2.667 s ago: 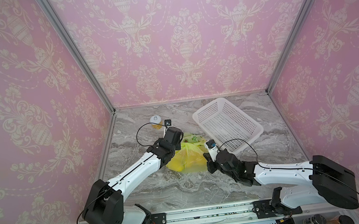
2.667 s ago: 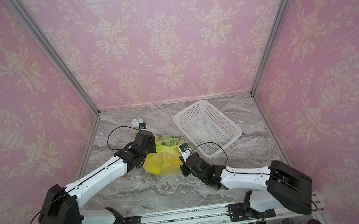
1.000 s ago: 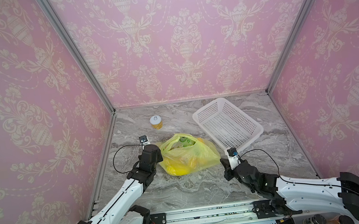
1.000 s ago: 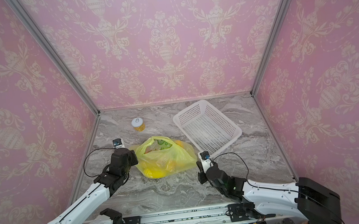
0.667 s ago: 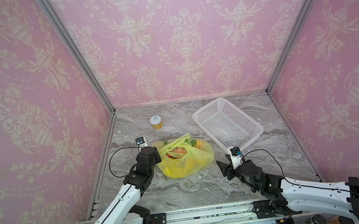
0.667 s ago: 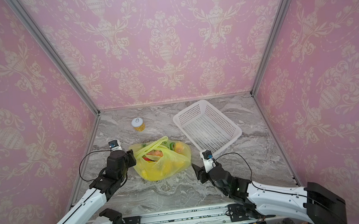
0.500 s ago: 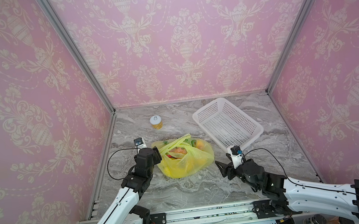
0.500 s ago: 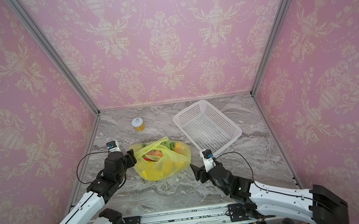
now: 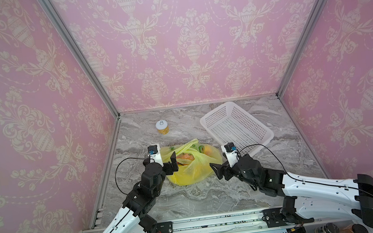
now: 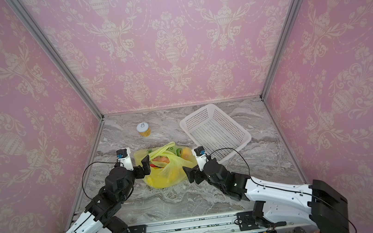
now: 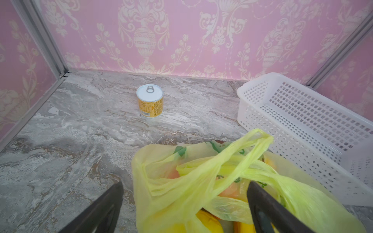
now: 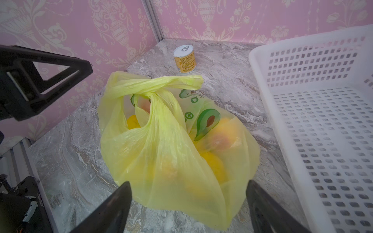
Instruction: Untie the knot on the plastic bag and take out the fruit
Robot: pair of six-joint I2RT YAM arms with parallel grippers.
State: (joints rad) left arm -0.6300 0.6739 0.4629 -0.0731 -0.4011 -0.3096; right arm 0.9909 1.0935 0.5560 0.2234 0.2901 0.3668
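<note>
My right gripper needs to pinch the strip nearer the basket (image 12: 165, 116) and pull it away from the other strip, because the handle strips cross over the bag's opening (image 12: 152, 91).
The yellow-green plastic bag (image 9: 192, 172) (image 10: 163, 175) lies slumped on the marble table between both grippers. The knot (image 12: 150, 93) is a loose twist where the two handle strips cross; whether it still holds I cannot tell. Fruit shows in the gaping mouth: a pink-orange one (image 9: 185, 157) and an orange one (image 9: 207, 150). More yellow fruit (image 12: 212, 163) shows through the film. My left gripper (image 9: 172, 164) (image 11: 184, 184) is open, one finger over the bag's mouth, one over the table. My right gripper (image 9: 221, 169) (image 12: 188, 183) is open at the bag's near right corner, holding nothing.
A white perforated basket (image 9: 219, 114) stands tilted at the back right, close to the bag and the right arm. A gold can with a white pull-tab lid (image 9: 162, 127) stands behind the bag. Pink walls close in the left, back and right.
A second ago both grippers were shut on the bag's ends, stretching it wide. Both have opened and let go; the bag has slumped and its mouth gapes. Both grippers have moved up.
</note>
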